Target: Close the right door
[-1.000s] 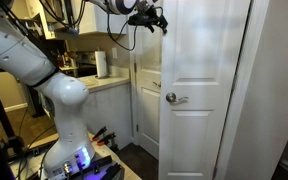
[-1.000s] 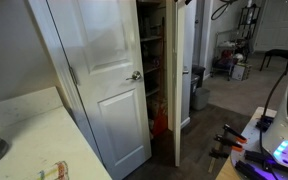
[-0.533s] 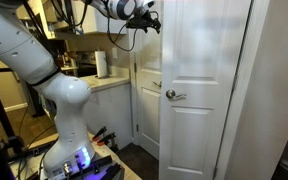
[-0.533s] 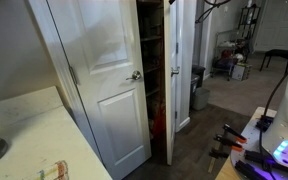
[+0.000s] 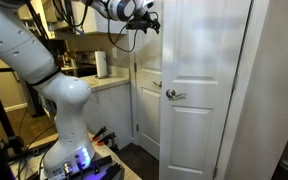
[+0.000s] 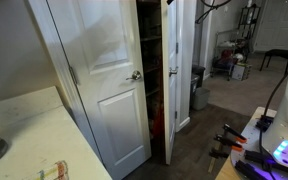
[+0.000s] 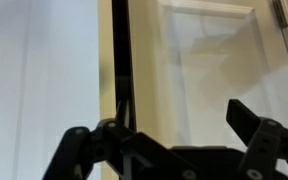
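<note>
My gripper is mostly beyond the door's free edge and faces the dark gap (image 7: 122,70), so next I move back over the door's side (image 5: 174,24) before I push the door closed.
The right door (image 5: 204,90) is a tall white panelled door with a silver lever handle (image 5: 174,96) near its left edge. It stands partly open and shows edge-on in an exterior view (image 6: 169,90). My gripper (image 5: 150,20) is high up by the door's top left edge. In the wrist view its fingers (image 7: 174,140) are spread apart with nothing between them, facing a white door panel (image 7: 214,70) and a dark gap (image 7: 122,60). The matching left door (image 6: 99,90) has a silver lever handle (image 6: 136,75) near its right edge.
The robot's white arm and base (image 5: 64,100) stand on a stand beside a counter with a paper towel roll (image 5: 102,64). Closet shelves (image 6: 152,60) show in the gap between the doors. A countertop (image 6: 24,135) fills the near left, and the floor is dark wood (image 6: 204,140).
My gripper has shifted slightly left along the door's top. The right door has swung a little, narrowing the gap to the left door.
</note>
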### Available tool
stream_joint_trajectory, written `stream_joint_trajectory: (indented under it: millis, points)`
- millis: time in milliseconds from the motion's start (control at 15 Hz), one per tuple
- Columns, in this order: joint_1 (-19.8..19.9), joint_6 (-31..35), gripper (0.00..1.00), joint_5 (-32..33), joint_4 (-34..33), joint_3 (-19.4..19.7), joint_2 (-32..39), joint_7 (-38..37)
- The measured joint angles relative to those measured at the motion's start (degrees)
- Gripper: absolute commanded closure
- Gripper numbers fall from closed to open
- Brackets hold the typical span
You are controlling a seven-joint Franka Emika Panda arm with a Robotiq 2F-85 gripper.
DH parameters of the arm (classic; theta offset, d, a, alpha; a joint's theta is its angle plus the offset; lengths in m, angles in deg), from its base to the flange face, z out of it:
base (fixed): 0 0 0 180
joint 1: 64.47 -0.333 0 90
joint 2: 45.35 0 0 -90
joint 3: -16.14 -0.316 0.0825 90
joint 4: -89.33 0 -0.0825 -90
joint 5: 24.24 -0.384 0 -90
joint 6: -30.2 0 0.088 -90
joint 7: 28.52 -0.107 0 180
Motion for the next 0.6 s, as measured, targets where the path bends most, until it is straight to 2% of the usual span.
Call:
stream_joint_trajectory:
  millis: [267,600]
  points:
    - [0.56,0.04,0.00,0.03,0.03,-0.33,0.00,-0.18]
    - [8.91,2.51,0.00,2.37,0.75,-3.42,-0.28,-1.61]
